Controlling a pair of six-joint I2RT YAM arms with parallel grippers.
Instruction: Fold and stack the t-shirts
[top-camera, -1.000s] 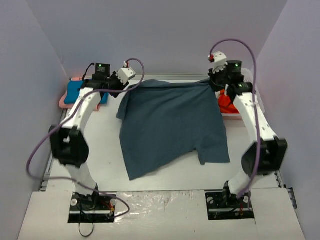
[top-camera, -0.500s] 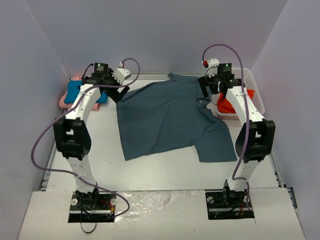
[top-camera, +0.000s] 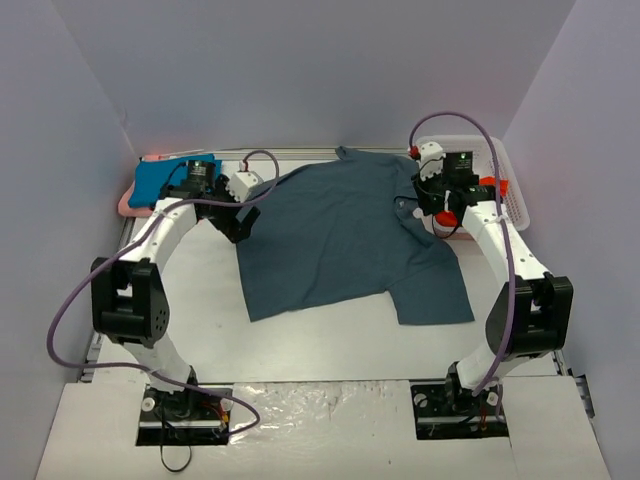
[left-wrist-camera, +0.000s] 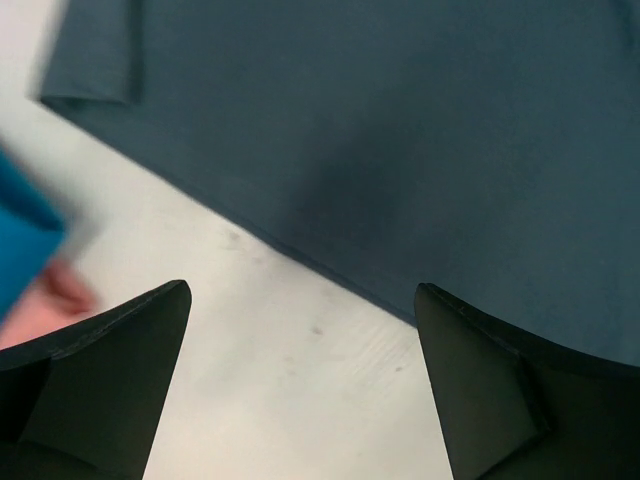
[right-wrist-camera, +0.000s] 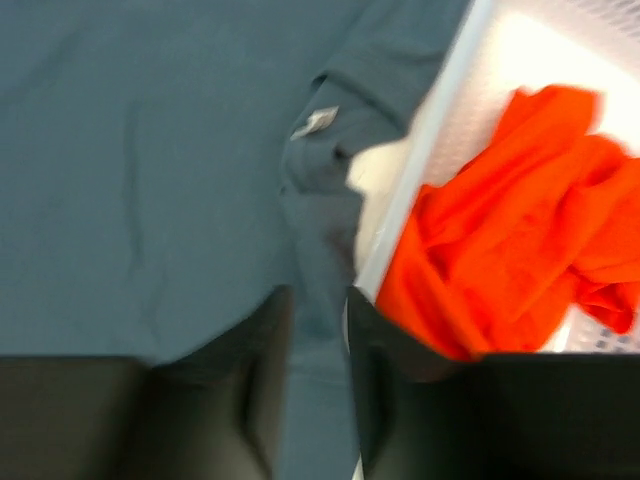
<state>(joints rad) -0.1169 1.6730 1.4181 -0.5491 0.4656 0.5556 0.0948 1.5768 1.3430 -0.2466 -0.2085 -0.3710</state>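
I expect the dark slate t-shirt's body (top-camera: 322, 240) to bring its sleeves (top-camera: 434, 298) sliding along when I pull the t-shirt's hem to the side, because the body lies smooth and flat.
The dark slate t-shirt (top-camera: 340, 235) lies spread flat on the table, collar towards the right. My left gripper (top-camera: 240, 218) hovers at its left edge, open wide over bare table (left-wrist-camera: 290, 350), holding nothing; the left wrist view shows the left gripper (left-wrist-camera: 302, 295) just short of the shirt's hem (left-wrist-camera: 400, 130). My right gripper (top-camera: 430, 200) hangs over the shirt's collar beside the basket. In its wrist view the right gripper (right-wrist-camera: 320, 298) has jaws narrowly apart, with the dark shirt (right-wrist-camera: 150, 150) seen lying below the gap. The orange-red t-shirt (right-wrist-camera: 520, 220) sits crumpled in the basket.
The white lattice basket (top-camera: 510, 170) stands at the back right, its rim (right-wrist-camera: 420, 150) touching the dark shirt's sleeve. A teal-blue shirt (top-camera: 160, 178) lies on a pale pink one (top-camera: 130, 203) at the back left. Walls enclose the table on three sides.
Both grippers let go of the dark shirt's back corners and it settled flat. The left gripper drew back off the cloth; the right gripper's jaws opened, then narrowed.
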